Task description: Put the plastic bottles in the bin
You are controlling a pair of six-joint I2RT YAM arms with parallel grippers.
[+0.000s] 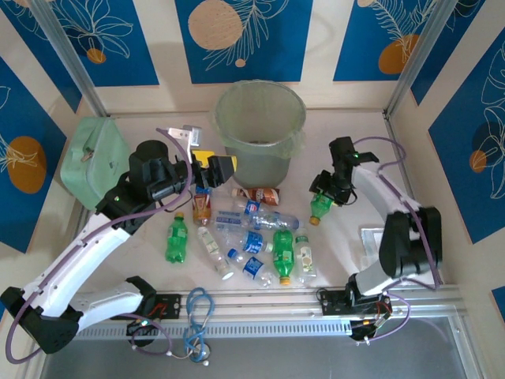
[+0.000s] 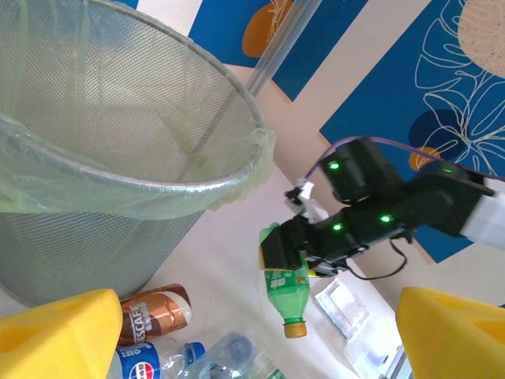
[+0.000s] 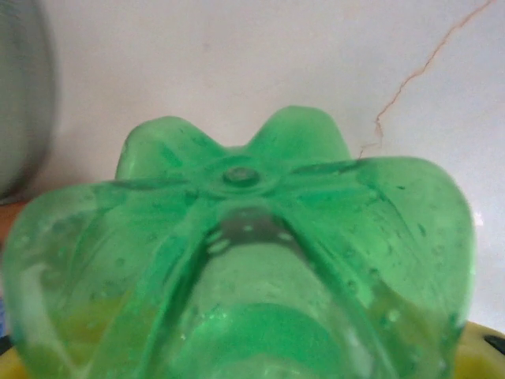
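Note:
My right gripper has the green bottle (image 1: 320,204) by its base, away from the bin. I should pass it by its orange cap (image 1: 314,221) to my left gripper.
The pale green bin (image 1: 260,130) with its liner bag stands at the back centre, and its mesh wall and rim (image 2: 118,158) loom large in the left wrist view. My right gripper (image 1: 325,192) is shut on a green bottle (image 1: 319,208) held above the table right of the bin, orange cap down. The same bottle (image 2: 296,292) hangs from that gripper (image 2: 296,249), and its base (image 3: 245,260) faces the right wrist camera. My left gripper (image 1: 215,164) is open beside the bin's left front, yellow fingers (image 2: 55,335) empty. Several bottles (image 1: 252,237) lie in front of the bin, including a brown one (image 2: 154,312).
A boxy mint-green case (image 1: 95,154) stands at the far left. A clear packet (image 1: 371,237) lies on the table by the right arm, also seen to the right of the held bottle in the left wrist view. A blue cable (image 1: 197,312) loops over the near rail.

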